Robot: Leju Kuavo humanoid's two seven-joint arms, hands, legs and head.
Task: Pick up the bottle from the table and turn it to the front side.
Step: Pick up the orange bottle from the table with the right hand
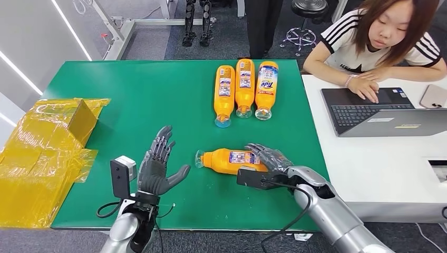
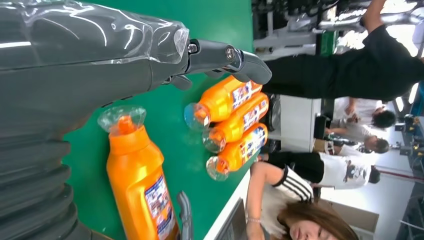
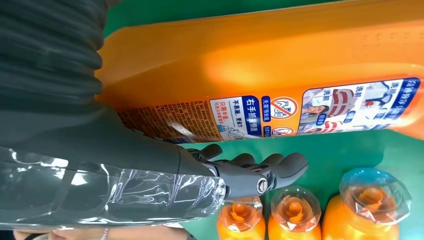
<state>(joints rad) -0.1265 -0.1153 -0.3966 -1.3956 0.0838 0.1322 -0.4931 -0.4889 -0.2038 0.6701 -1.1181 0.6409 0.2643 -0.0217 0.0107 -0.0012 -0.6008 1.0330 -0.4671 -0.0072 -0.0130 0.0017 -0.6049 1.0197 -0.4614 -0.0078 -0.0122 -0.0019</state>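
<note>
The orange detergent bottle [image 1: 222, 160] has the small-print label [image 1: 244, 157] facing up, so it will show a hidden large-print front label when I turn it over.
An orange detergent bottle [image 1: 229, 161] lies on its side on the green table [image 1: 132, 100], clear cap pointing left and a small-print label facing up. My right hand [image 1: 269, 158] reaches over its base end; in the right wrist view its fingers [image 3: 260, 170] stretch along the far side of the bottle [image 3: 280, 65], with a thin strip of green between them. My left hand [image 1: 158, 166] hovers to the left of the cap, palm facing right toward the bottle and fingers spread, holding nothing. The left wrist view shows the bottle [image 2: 140, 190] just beyond that hand [image 2: 75, 65].
Three more orange bottles [image 1: 244, 89] lie side by side at the table's far edge. Yellow plastic-wrapped boxes [image 1: 47, 153] fill the left end. To the right, a person [image 1: 369, 47] works at a laptop [image 1: 379, 110] on a white table [image 1: 369, 174].
</note>
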